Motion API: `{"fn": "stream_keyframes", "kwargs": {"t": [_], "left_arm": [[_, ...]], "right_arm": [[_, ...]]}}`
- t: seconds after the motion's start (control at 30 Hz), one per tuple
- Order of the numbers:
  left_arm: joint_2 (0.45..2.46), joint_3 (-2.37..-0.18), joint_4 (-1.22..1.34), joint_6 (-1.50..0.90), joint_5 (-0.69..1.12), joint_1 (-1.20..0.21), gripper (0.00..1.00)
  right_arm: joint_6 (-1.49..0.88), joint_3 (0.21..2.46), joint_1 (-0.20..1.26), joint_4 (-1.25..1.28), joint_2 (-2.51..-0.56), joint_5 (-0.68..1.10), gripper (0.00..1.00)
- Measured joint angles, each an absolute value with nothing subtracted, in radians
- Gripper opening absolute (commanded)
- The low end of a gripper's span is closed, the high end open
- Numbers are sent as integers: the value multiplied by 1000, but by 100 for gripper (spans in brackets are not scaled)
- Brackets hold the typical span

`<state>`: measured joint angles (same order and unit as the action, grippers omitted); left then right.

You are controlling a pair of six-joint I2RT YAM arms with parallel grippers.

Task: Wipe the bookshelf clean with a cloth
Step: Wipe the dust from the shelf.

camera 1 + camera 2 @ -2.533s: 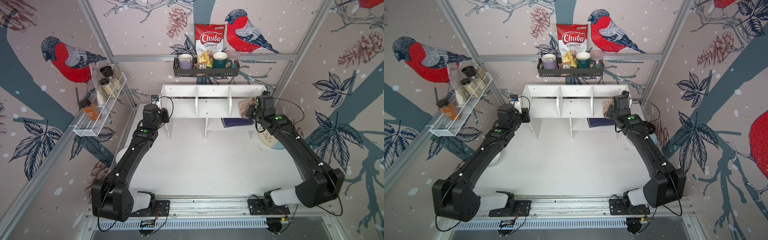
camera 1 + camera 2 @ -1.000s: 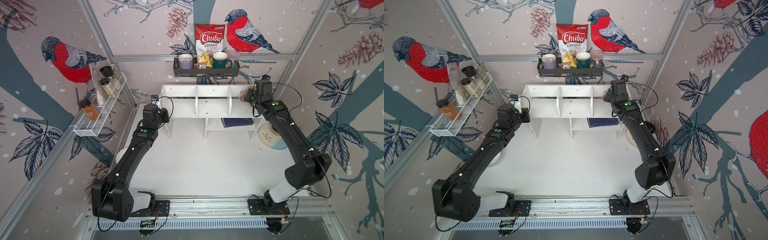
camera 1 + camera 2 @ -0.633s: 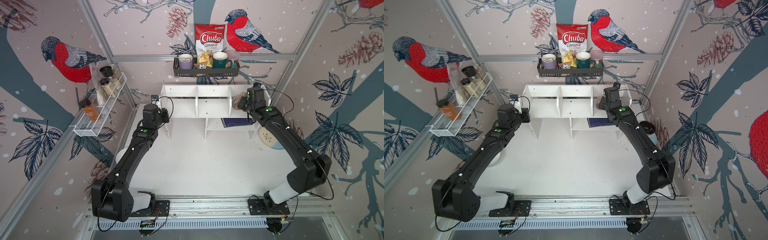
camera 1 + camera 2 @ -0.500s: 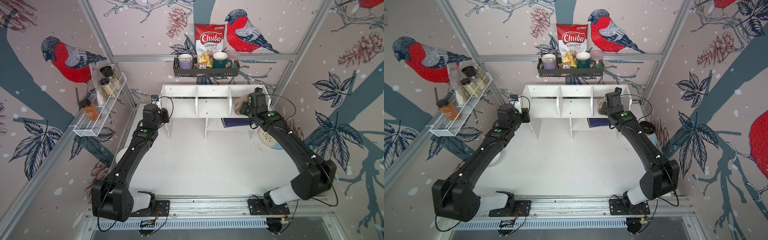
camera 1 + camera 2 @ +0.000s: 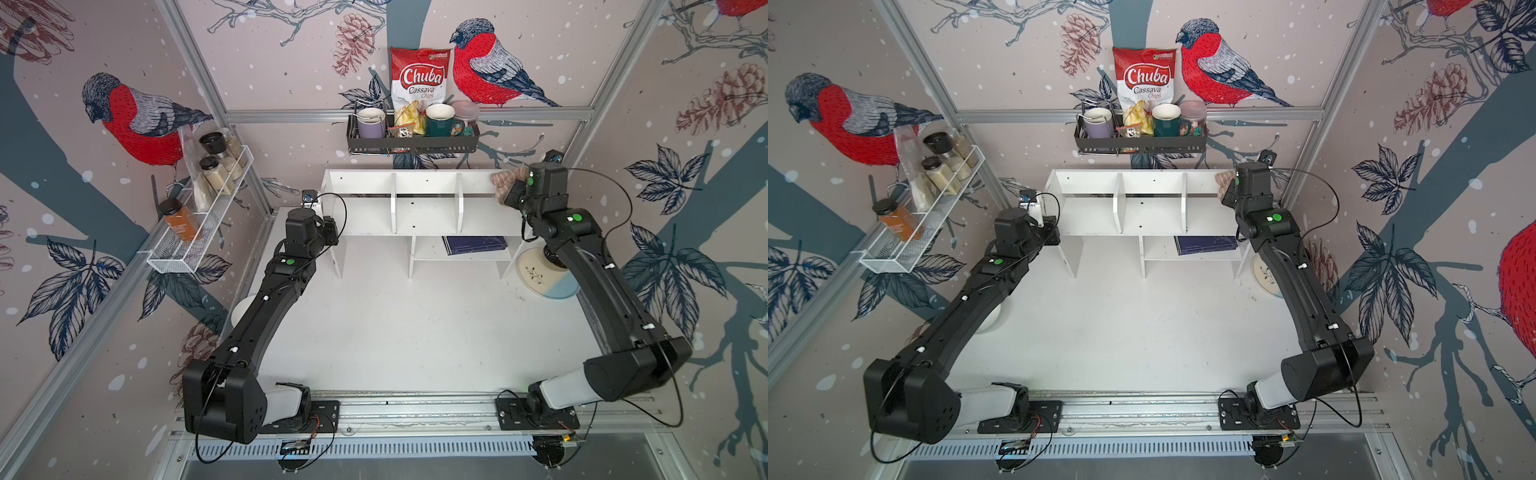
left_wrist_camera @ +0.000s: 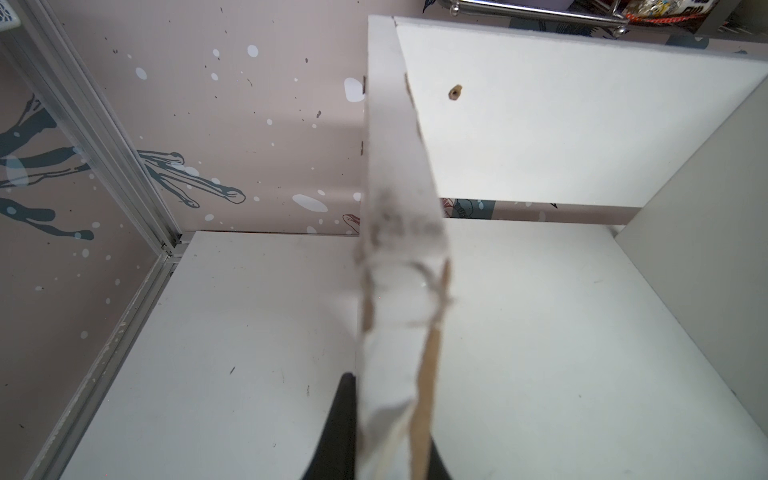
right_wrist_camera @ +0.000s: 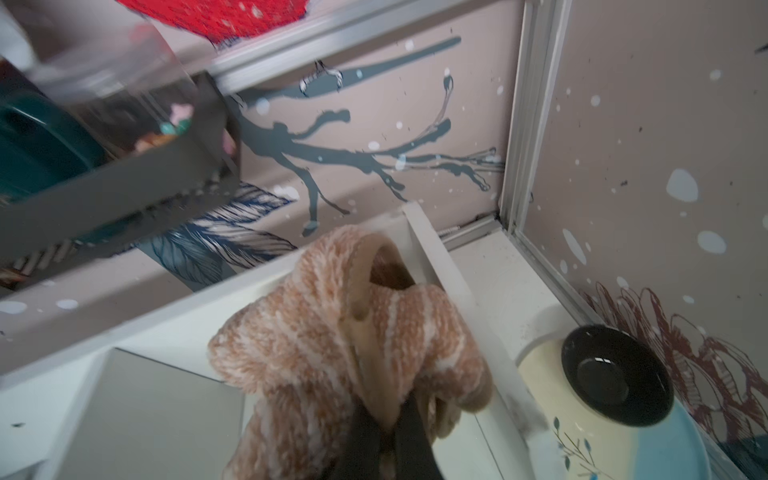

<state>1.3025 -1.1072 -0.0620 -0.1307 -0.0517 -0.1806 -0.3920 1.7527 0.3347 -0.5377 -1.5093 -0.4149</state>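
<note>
The cloth touches the bookshelf's side panel in the back corner (image 7: 428, 244), so I should move the cloth past the divider with my right gripper and wipe the middle compartment (image 5: 426, 213).
The white bookshelf (image 5: 424, 216) (image 5: 1150, 216) stands at the back of the table in both top views. My left gripper (image 5: 332, 233) (image 5: 1052, 237) (image 6: 390, 415) is shut on the front edge of the bookshelf's left side panel (image 6: 399, 208), one black finger on each face. The tan striped cloth (image 5: 500, 181) (image 5: 1222, 179) (image 7: 316, 345) is bunched in my right gripper (image 5: 509, 195) (image 5: 1227, 193) (image 7: 386, 432), which is shut on it. The cloth sits at the back right corner of the right compartment, against the right side panel (image 7: 440, 266).
A dark blue book (image 5: 476, 245) lies on the lower shelf. A plate (image 5: 540, 278) with a black bowl (image 7: 615, 374) sits right of the shelf unit. A black wall rack (image 5: 411, 143) with mugs and chips hangs close above. A wire rack (image 5: 195, 232) of jars hangs on the left wall.
My right gripper has swept the cloth back and forth over the right compartment and now holds it at the back right corner. The left arm has not moved.
</note>
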Motion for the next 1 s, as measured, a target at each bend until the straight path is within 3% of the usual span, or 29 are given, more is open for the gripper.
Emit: {"fn": "stream_keyframes", "kwargs": {"t": [0.47,1.0], "left_arm": [[1303,-1107,-63,-131,-52,-181,0],[1303,-1107,-63,-131,-52,-181,0]], "right_arm": [[-264,2012,795,-553,-1647,-597,0],[-422,1704,809,-570,-1753,-603,0]]}}
